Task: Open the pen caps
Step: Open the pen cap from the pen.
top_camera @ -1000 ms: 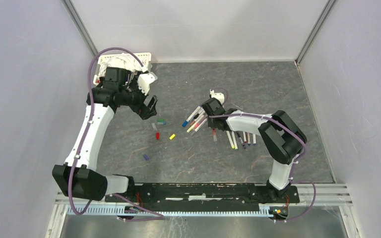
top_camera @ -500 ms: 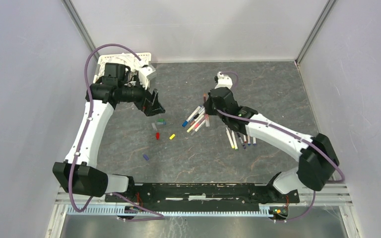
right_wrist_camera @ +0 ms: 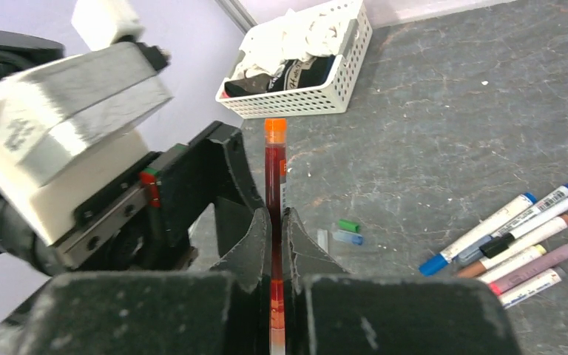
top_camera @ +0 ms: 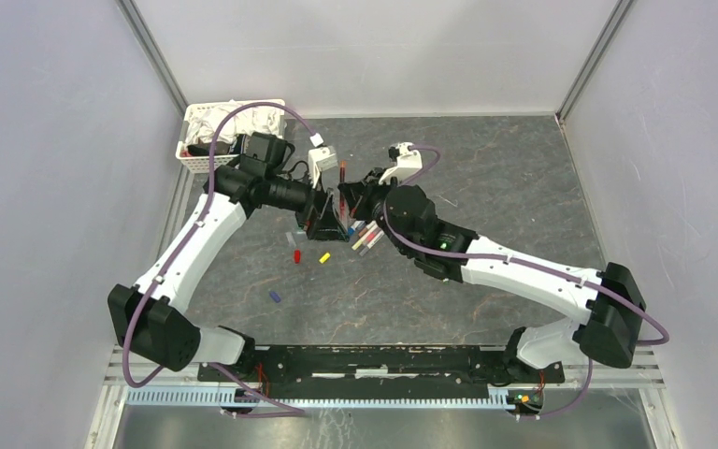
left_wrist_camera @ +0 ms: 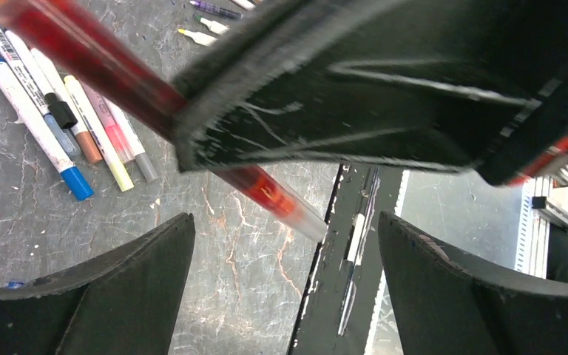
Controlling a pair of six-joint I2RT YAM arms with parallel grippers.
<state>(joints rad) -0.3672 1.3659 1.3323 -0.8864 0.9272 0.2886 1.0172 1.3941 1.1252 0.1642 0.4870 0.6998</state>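
The red pen's orange end (right_wrist_camera: 276, 130) is ahead of my right gripper. Next, my left gripper should close on the clear cap (left_wrist_camera: 312, 224) at the other end so that my right gripper can let go and grip the pen anew.
My right gripper (right_wrist_camera: 276, 222) is shut on a red pen (right_wrist_camera: 274, 174) with a clear cap (right_wrist_camera: 275, 126) and holds it above the table, orange tail end pointing away. In the top view the right gripper (top_camera: 352, 198) meets my left gripper (top_camera: 324, 224) over the middle of the table. My left gripper (left_wrist_camera: 285, 288) is open and empty, and the red pen (left_wrist_camera: 111, 70) crosses just beyond its fingers (left_wrist_camera: 111, 288). Several capped pens (left_wrist_camera: 59, 126) lie in a fan on the table. Loose green (right_wrist_camera: 348, 225), blue (right_wrist_camera: 349, 239), red (top_camera: 296, 255) and yellow (top_camera: 323, 258) caps lie near them.
A white slatted basket (top_camera: 196, 159) of cloths stands at the back left corner and shows in the right wrist view (right_wrist_camera: 296, 103) too. Another blue cap (top_camera: 276, 296) lies nearer the front. Grey walls enclose the table on three sides.
My right gripper has lifted the red pen off the pile and carried it left. My left gripper has swung right from the basket to meet it.
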